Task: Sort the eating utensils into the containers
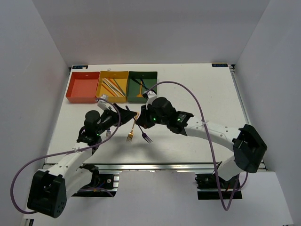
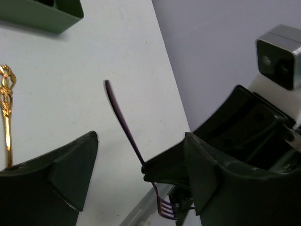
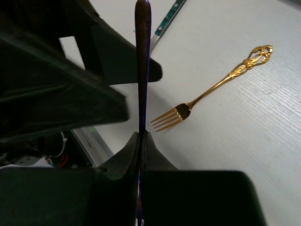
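The red-orange tray [image 1: 83, 87] is far from my right gripper, so my left gripper should pick up the purple fork by its handle end [image 2: 113, 98] and take it there.
My right gripper [image 1: 140, 123] is shut on a purple fork [image 1: 146, 137], also seen in the right wrist view [image 3: 142, 56], gripped at mid-handle with its tines toward the table's near edge. My left gripper [image 1: 125, 117] is open and empty, right beside it. In the left wrist view the purple fork [image 2: 123, 123] stands between and beyond the spread left fingers [image 2: 61, 174]. A gold fork [image 1: 131, 132] lies flat on the table just below both grippers. It also shows in the right wrist view [image 3: 211, 89].
Three trays stand in a row at the back: red-orange [image 1: 83, 98], yellow [image 1: 99, 87] with several utensils, dark green [image 1: 154, 86] with a few. Another fork head [image 1: 107, 133] pokes out by the left arm. The table's near rail [image 1: 150, 165] is close.
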Tool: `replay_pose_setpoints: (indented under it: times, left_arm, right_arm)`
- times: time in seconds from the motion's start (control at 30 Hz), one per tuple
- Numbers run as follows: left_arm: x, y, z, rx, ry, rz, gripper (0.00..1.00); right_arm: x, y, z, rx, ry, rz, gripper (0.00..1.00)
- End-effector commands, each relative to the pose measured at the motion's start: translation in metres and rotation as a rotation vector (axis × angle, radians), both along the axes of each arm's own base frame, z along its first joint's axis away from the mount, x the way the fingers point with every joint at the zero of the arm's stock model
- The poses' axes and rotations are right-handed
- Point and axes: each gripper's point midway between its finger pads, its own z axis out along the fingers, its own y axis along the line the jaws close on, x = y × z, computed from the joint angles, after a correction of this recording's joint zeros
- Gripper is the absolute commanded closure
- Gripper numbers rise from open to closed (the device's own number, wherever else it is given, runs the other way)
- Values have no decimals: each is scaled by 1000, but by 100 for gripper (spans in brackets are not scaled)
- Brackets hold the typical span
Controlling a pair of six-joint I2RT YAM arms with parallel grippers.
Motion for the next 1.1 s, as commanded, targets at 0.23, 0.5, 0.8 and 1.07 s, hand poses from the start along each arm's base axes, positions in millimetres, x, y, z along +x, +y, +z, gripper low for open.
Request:
replay_pose_setpoints:
  times: [0.23,0.5,0.8,1.07]
  left_arm:
    - [20,-7,10,8,-8,30,72]
    - [52,37,-13,280,130,288,100]
    - [167,223,36,766,362,907,100]
    - [261,345,92,934,393,1178,100]
  right_arm:
    - [-22,5,44,154,-30,83,100]
    - [1,-12,51,147,-85,-20,20]
    - [42,-120,51,113,-151,-332,11]
    - [30,-143,27,61,-148,-334,11]
